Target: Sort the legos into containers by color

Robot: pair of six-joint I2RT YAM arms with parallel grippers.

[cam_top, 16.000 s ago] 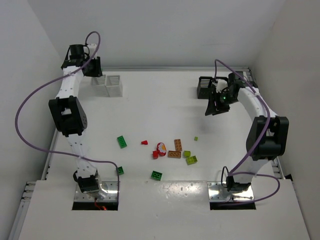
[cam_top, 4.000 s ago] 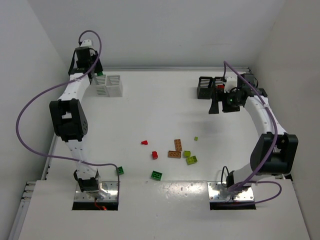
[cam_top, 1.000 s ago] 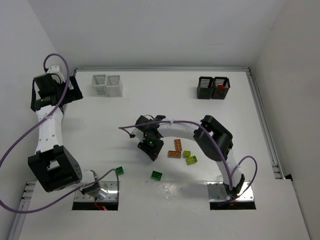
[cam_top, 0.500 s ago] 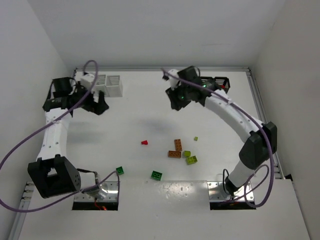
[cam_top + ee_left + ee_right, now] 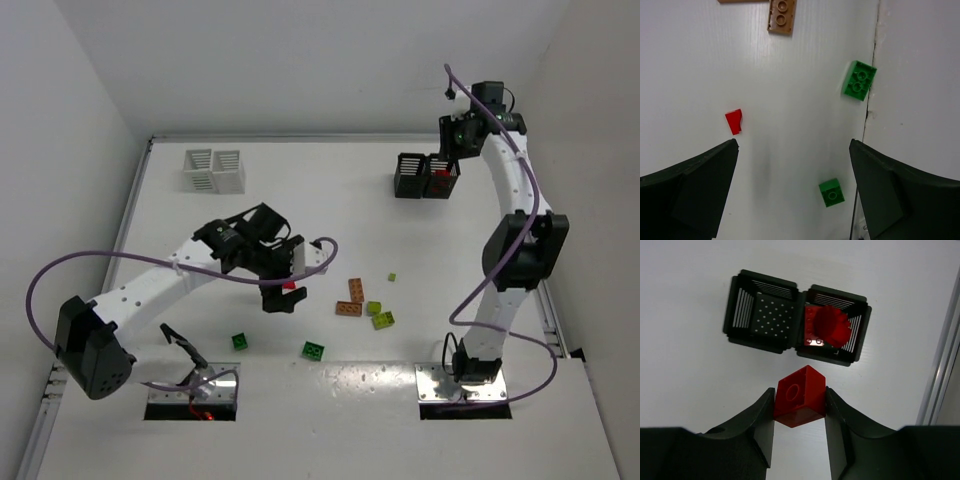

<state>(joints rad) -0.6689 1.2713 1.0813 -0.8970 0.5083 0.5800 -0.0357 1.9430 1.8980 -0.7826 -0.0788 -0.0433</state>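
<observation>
My right gripper is moving forward with the red lego, which matches the red pieces in the open black bin. It should keep going forward and let go over that bin's free space.
My right gripper is shut on a red lego and hangs just short of the black containers. The right black bin holds red pieces; the left one is empty. In the top view this gripper is at the back right, above the black pair. My left gripper is open over the table's middle. A small red lego lies just ahead of its left finger. Two dark green legos lie to its right.
The white containers stand at the back left. Orange-brown legos and lime ones lie right of the left gripper, with a tiny lime piece beyond. A panel seam runs past the green legos.
The right arm has swung from the table's middle to the black containers with the red lego in its jaws. The left arm has come from the back left to the middle, still open.
</observation>
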